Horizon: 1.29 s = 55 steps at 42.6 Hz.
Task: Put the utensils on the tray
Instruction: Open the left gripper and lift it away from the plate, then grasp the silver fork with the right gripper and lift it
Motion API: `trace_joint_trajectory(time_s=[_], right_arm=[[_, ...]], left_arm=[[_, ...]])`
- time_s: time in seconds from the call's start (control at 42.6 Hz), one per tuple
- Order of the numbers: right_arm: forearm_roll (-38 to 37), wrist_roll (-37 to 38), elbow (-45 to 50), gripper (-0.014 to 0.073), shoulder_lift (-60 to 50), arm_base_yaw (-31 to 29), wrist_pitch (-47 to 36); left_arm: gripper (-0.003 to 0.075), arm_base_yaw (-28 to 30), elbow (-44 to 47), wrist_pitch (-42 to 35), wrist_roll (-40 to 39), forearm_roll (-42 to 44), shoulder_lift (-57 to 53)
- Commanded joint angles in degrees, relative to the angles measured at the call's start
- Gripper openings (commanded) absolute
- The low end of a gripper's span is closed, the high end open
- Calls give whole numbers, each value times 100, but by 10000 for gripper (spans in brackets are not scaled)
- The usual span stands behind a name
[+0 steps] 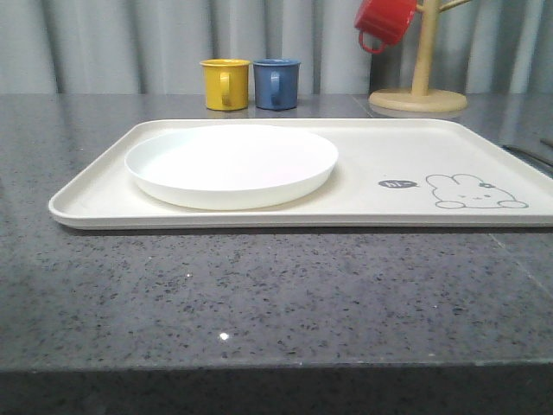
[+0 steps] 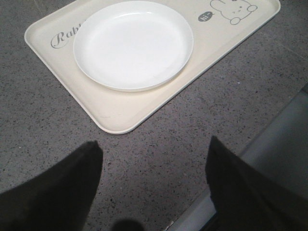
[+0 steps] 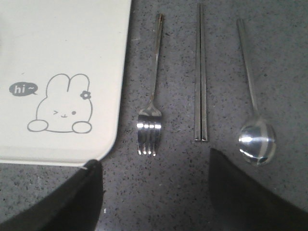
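Observation:
I should use my right gripper to put the fork [image 3: 151,107] on the tray [image 1: 378,169] beside the plate, because the fork is off the tray's bunny-printed end, far from my left gripper.
The cream tray [image 1: 406,156] lies across the dark counter, and the round white plate [image 1: 232,164] rests on its left half. In the right wrist view a steel fork [image 3: 151,96], a chopstick pair [image 3: 200,77] and a spoon [image 3: 255,125] lie side by side on the counter just off the tray's bunny-printed end [image 3: 62,62]. My right gripper [image 3: 154,166] hangs open above the counter, a little short of the fork's tines. My left gripper [image 2: 154,147] is open too, over bare counter off a corner of the tray [image 2: 120,115], with the plate [image 2: 133,44] beyond.
A yellow mug [image 1: 225,84] and a blue mug [image 1: 276,83] stand behind the tray. A red mug [image 1: 384,22] hangs on a wooden mug tree [image 1: 419,91] at the back right. The counter's edge [image 2: 269,139] runs close beside my left gripper.

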Motion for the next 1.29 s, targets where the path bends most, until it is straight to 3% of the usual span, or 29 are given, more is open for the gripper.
trace_joint_trajectory(time_s=[0.0,0.328,0.657,1.079,1.267], right_arm=[[0,-71,-566,498,427,-20,63],[-42,-71,-1879,442,2406,-31,978],[-36,-73,-2914,396,3979,-31,1303],[0,-73,-3490,266,4896,-31,1459],[0,-73,-3490,248,4945,-31,1525]], left_arm=[[450,-27,-149,-335,-55,-17,-10],[450,-27,-149,-335,-55,-17,-10],[450,-27,-149,-335,-55,-17,-10],[449,-27,-149,-343,-55,-17,-10],[449,-27,-149,-343,-55,-17,-10]])
